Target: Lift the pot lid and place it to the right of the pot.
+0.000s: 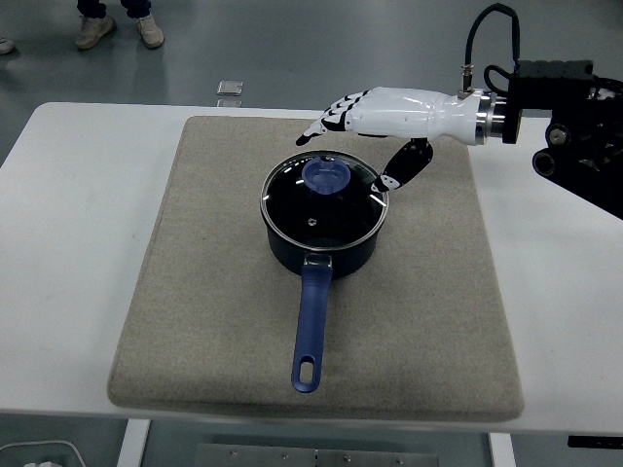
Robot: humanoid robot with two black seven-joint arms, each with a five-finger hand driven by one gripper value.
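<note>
The glass lid (pixel 339 216) shows only even darkness through it, so I expect the pot (pixel 352 260) to be empty when I lift the lid.
A dark blue pot (pixel 323 243) with a long blue handle (pixel 311 326) stands on the grey mat (pixel 195 292), handle toward the near edge. Its glass lid (pixel 324 199) with a blue knob (pixel 324 176) sits on the pot. My right hand (pixel 352 146), white with black fingertips, hovers just behind and right of the lid. The fingers are spread, the thumb (pixel 401 167) hangs down by the lid's right rim, and it holds nothing. The left hand is out of view.
The mat covers most of the white table (pixel 68 195). A person's shoes (pixel 117 31) show on the floor at the top left. A small square object (pixel 230 89) lies on the floor beyond the table.
</note>
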